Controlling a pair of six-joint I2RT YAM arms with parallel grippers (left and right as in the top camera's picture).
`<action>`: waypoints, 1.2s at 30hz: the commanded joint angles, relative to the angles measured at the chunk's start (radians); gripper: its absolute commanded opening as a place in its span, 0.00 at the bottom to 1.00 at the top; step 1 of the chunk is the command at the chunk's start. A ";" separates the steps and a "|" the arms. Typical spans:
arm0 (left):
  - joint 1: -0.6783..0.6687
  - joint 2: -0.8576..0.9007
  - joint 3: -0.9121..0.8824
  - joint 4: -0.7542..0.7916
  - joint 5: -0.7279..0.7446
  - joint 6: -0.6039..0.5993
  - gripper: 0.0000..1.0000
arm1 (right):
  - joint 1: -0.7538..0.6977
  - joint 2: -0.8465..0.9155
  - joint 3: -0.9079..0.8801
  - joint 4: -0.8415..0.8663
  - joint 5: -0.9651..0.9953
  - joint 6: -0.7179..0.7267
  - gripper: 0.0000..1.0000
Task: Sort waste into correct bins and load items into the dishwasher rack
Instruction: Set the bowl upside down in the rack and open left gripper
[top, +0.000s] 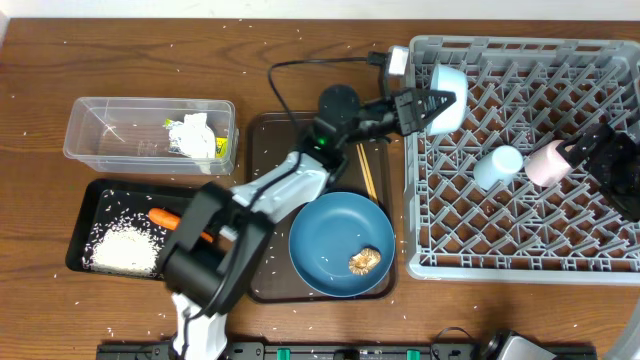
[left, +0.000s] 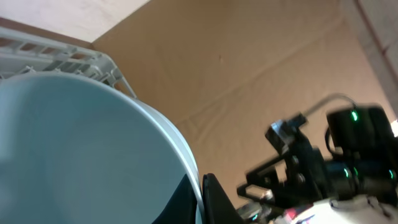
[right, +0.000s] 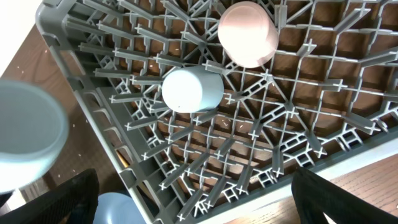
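Note:
The white bowl (top: 449, 98) is hanging above empty rack pegs (top: 456, 148), clear of the light blue cup. My left gripper goes on lowering the bowl until it rests on the pegs, then lets it go.
My left gripper (top: 432, 108) is shut on the rim of the white bowl (top: 448, 92), held tilted over the far left corner of the grey dishwasher rack (top: 520, 262). In the left wrist view the bowl (left: 81, 149) fills the left side, its rim pinched between the fingers (left: 214, 202). The pink cup (top: 545, 162) and light blue cup (top: 497, 167) stand upside down in the rack. My right gripper (top: 590, 150) hovers open over the rack, just right of the pink cup (right: 247, 32). The blue plate (top: 335, 235) carries a brown food lump (top: 365, 261). Chopsticks (top: 367, 175) lie behind the plate.
The clear tub (top: 110, 125) holds crumpled paper (top: 192, 135) and a wrapper (top: 222, 150). The black tray (top: 88, 205) holds rice (top: 125, 246) and a carrot (top: 168, 217). The plate sits on a brown serving tray (top: 268, 150). Rice grains are scattered on the table.

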 joint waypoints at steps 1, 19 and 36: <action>-0.020 0.072 0.025 0.071 -0.085 -0.208 0.06 | -0.008 -0.002 0.019 -0.002 -0.011 0.013 0.92; -0.076 0.202 0.026 0.189 -0.092 -0.332 0.06 | -0.008 -0.002 0.019 -0.010 -0.010 -0.005 0.93; -0.039 0.202 0.025 0.118 -0.016 -0.321 0.38 | -0.008 -0.002 0.019 -0.023 0.011 -0.013 0.93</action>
